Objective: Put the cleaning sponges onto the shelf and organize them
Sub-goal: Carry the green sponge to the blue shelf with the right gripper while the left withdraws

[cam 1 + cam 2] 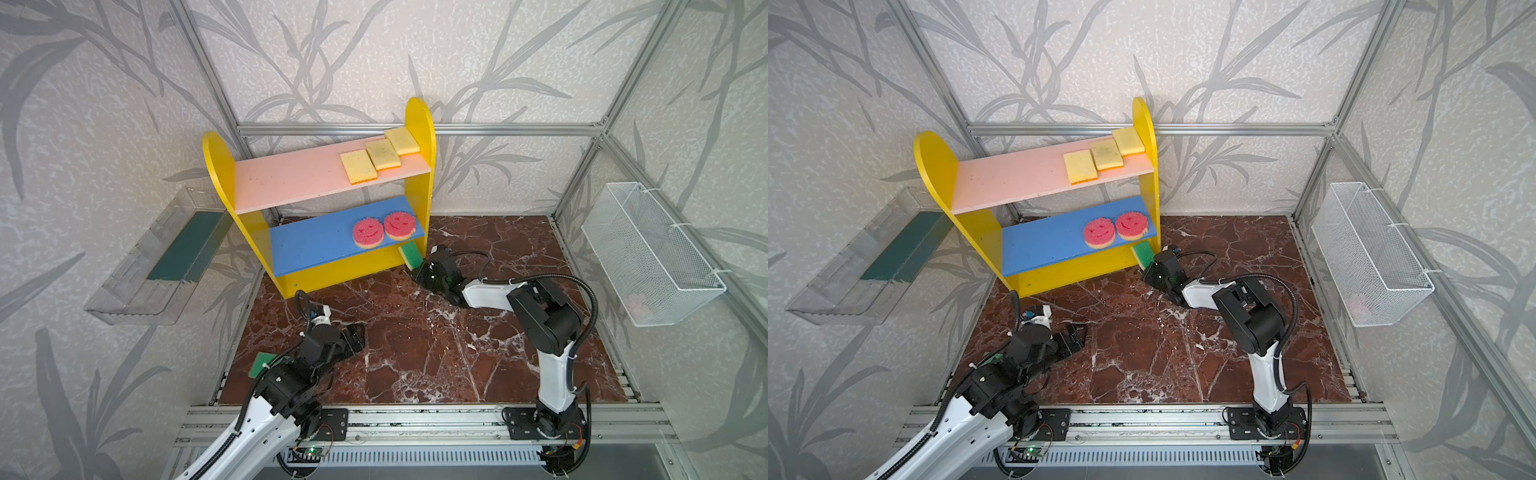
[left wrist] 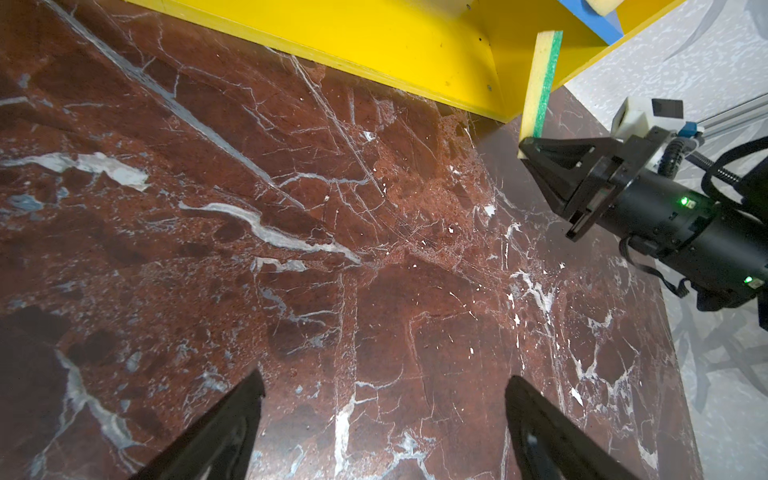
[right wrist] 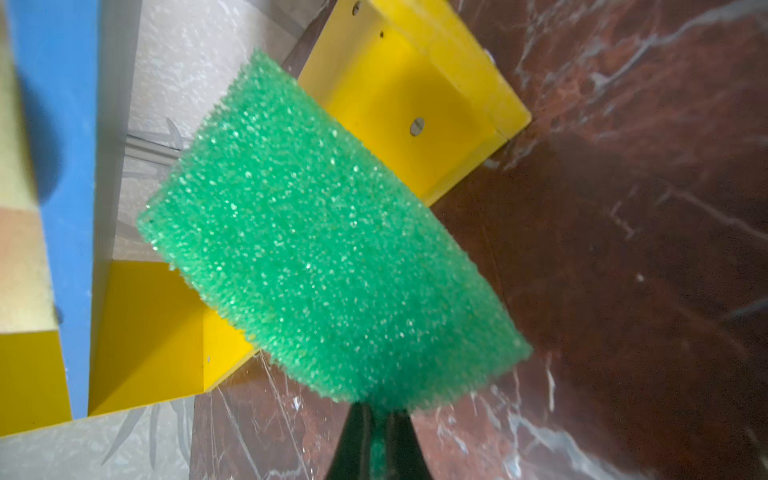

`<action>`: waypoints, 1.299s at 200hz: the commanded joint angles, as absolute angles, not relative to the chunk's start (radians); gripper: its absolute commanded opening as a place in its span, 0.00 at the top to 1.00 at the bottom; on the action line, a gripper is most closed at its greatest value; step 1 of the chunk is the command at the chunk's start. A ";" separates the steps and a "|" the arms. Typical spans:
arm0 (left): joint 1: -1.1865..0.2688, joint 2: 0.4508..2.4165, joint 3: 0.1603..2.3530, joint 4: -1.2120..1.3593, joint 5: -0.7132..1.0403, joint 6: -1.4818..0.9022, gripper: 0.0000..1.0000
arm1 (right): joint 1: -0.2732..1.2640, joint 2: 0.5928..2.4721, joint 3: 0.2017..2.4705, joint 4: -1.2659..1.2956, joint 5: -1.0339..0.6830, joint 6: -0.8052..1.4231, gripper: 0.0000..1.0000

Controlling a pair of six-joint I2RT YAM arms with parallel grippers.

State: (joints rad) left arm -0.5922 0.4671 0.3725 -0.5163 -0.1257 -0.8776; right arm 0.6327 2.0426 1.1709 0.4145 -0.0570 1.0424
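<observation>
The green sponge (image 1: 411, 255) sticks out of the lowest level's opening at a slant, so next my right gripper lays it flat and then pushes its near edge (image 1: 414, 267) in with closed fingers.
The shelf (image 1: 224, 174) stands at the back left of the marble table. Three yellow sponges (image 1: 382, 153) lie in a row on its pink board. Two round pink smiley sponges (image 1: 384, 230) sit on the blue board. My right gripper (image 1: 417, 267) is shut on a green-faced yellow sponge (image 1: 409, 252), held on edge at the lowest tier's mouth beside the right side panel; the right wrist view shows its green face (image 3: 324, 232) above the pinching fingers (image 3: 353, 440). My left gripper (image 2: 384, 390) is open over bare marble. Another green sponge (image 1: 262, 363) lies half hidden behind the left arm.
A clear plastic tray (image 1: 137, 307) with a dark green mat hangs on the left wall. A white wire basket (image 1: 648, 249) hangs on the right wall with something faintly pink at its bottom. An aluminium rail (image 1: 415, 419) runs along the table's front edge.
</observation>
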 commanded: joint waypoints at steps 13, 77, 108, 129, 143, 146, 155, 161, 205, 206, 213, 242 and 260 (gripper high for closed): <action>-0.586 0.507 0.353 -0.449 -0.094 -0.833 0.08 | 0.616 2.113 1.254 0.542 -0.041 1.094 0.97; -0.580 0.520 0.328 -0.426 -0.063 -0.837 0.07 | 0.596 2.231 1.353 0.606 -0.099 1.100 0.67; -0.578 0.522 0.332 -0.428 -0.066 -0.843 0.08 | 0.586 2.241 1.357 0.616 -0.141 1.088 0.46; -0.578 0.531 0.342 -0.432 -0.072 -0.842 0.07 | 0.582 2.226 1.331 0.636 -0.164 1.073 0.31; -0.578 0.540 0.352 -0.437 -0.077 -0.842 0.08 | 0.580 2.213 1.316 0.633 -0.182 1.057 0.26; -0.577 0.541 0.356 -0.437 -0.078 -0.841 0.08 | 0.581 2.209 1.312 0.633 -0.184 1.055 0.25; -0.577 0.545 0.362 -0.443 -0.079 -0.842 0.08 | 0.578 2.199 1.296 0.637 -0.187 1.050 0.23; -0.577 0.546 0.365 -0.447 -0.081 -0.841 0.08 | 0.577 2.193 1.282 0.641 -0.188 1.046 0.22; -0.576 0.535 0.386 -0.483 -0.092 -0.857 0.08 | 0.568 2.204 1.261 0.685 -0.242 1.053 0.16; -0.575 0.535 0.386 -0.484 -0.093 -0.858 0.08 | 0.568 2.204 1.260 0.686 -0.244 1.054 0.16; -0.575 0.532 0.390 -0.491 -0.094 -0.861 0.08 | 0.567 2.206 1.255 0.698 -0.248 1.057 0.17; -0.576 0.522 0.403 -0.521 -0.105 -0.868 0.08 | 0.551 2.217 1.250 0.733 -0.278 1.068 0.52; -0.575 0.522 0.409 -0.532 -0.112 -0.868 0.08 | 0.539 2.245 1.261 0.802 -0.308 1.100 0.75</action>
